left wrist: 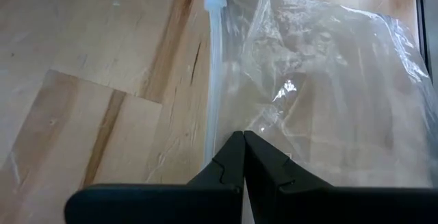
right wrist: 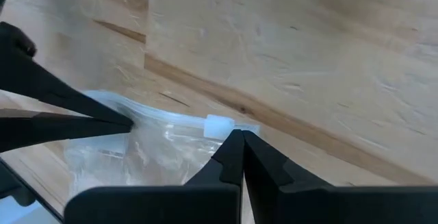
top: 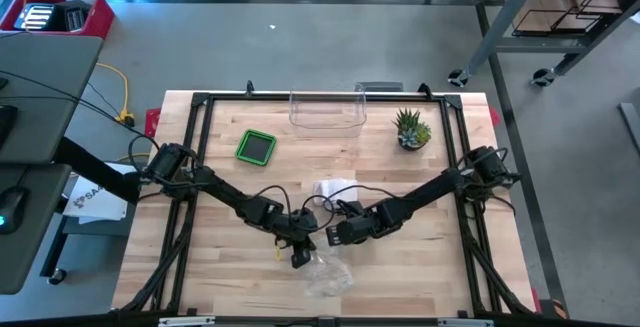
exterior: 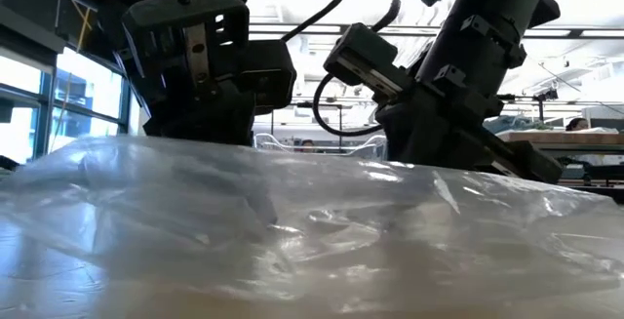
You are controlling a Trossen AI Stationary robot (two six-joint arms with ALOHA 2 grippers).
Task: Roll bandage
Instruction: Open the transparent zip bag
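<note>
The zip edge (right wrist: 145,113) is pinched in my left gripper, away from the white slider. Next, my left gripper opens and goes up to the slider (right wrist: 219,127) beside my right gripper.
A clear plastic zip bag (top: 327,275) lies crumpled on the wooden table near its front edge and fills the low view (exterior: 312,221). Its zip strip (left wrist: 213,80) carries a white slider (right wrist: 219,125). My left gripper (top: 299,257) and my right gripper (top: 333,235) are both shut on that zip edge, a short way apart. A small white flat thing (top: 333,189) lies just beyond them; I cannot tell whether it is the bandage. My left gripper pinches the bag's zip edge (left wrist: 226,145) between its two fingers, at the end away from the slider. The fingers slant down from the table's left. The bag lies slack on the table beyond them. My right gripper pinches the zip strip's end (right wrist: 252,128) right beside the white slider. Its fingers slant steeply down from the table's right. The strip runs from there toward the left fingers (right wrist: 102,118), and the bag rests on the table.
A green square box (top: 256,146), a clear plastic bin (top: 327,110) and a small potted plant (top: 411,129) stand toward the far edge. A black frame (top: 200,127) runs around the tabletop. Bare wood lies left and right of the bag.
</note>
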